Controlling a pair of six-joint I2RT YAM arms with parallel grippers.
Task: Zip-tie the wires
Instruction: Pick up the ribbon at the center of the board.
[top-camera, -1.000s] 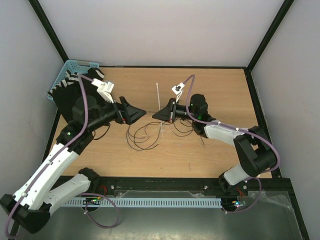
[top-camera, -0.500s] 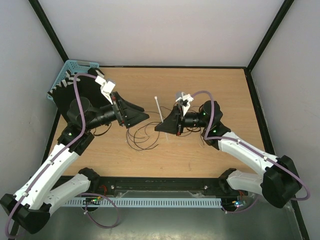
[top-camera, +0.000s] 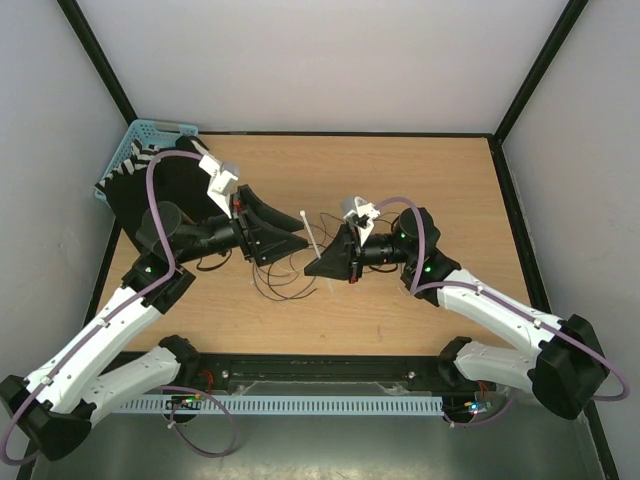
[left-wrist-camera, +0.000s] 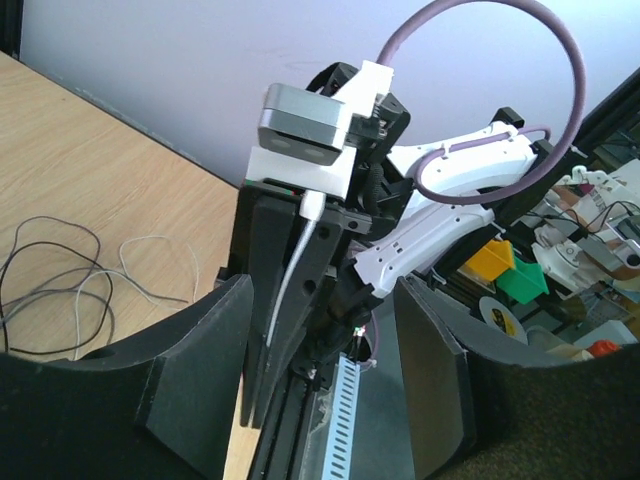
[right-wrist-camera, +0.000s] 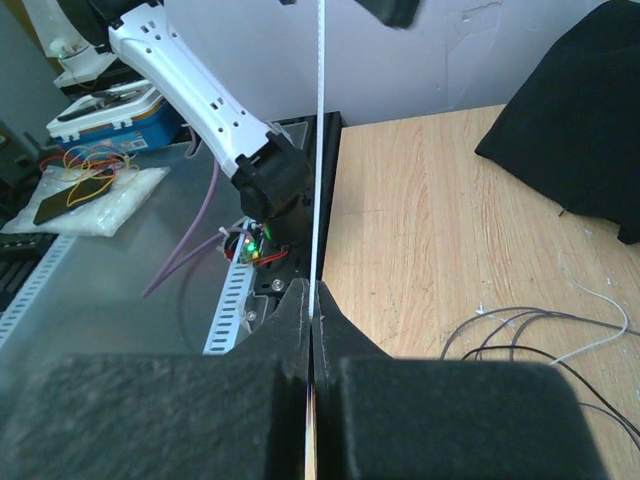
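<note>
Next, my left gripper grabs the zip tie near the head (top-camera: 304, 216), because my right gripper is pinching the zip tie's lower part (top-camera: 318, 255). This will free the zip tie's tail to lie across the wires.
The zip tie (top-camera: 313, 245) is a thin white strip, held upright and tilted over the table. My right gripper (top-camera: 310, 270) is shut on its lower part. In the right wrist view the jaws (right-wrist-camera: 312, 292) pinch the strip, and the zip tie (right-wrist-camera: 319, 140) runs straight up from them. My left gripper (top-camera: 297, 238) is open and empty, its tips close to the zip tie's upper part. In the left wrist view my left gripper (left-wrist-camera: 320, 300) frames the right gripper and the zip tie (left-wrist-camera: 292, 280). The thin black wires (top-camera: 283, 276) lie loose on the table under both grippers.
A black cloth with white stripes (top-camera: 150, 195) lies at the far left, with a blue basket (top-camera: 140, 133) behind it. The wires also show in the left wrist view (left-wrist-camera: 55, 270) and the right wrist view (right-wrist-camera: 540, 325). The table's near edge carries a black rail (top-camera: 330, 367).
My right gripper has carried the zip tie nearer and to the left, tilting it. My left gripper has moved right and closed in on the zip tie.
</note>
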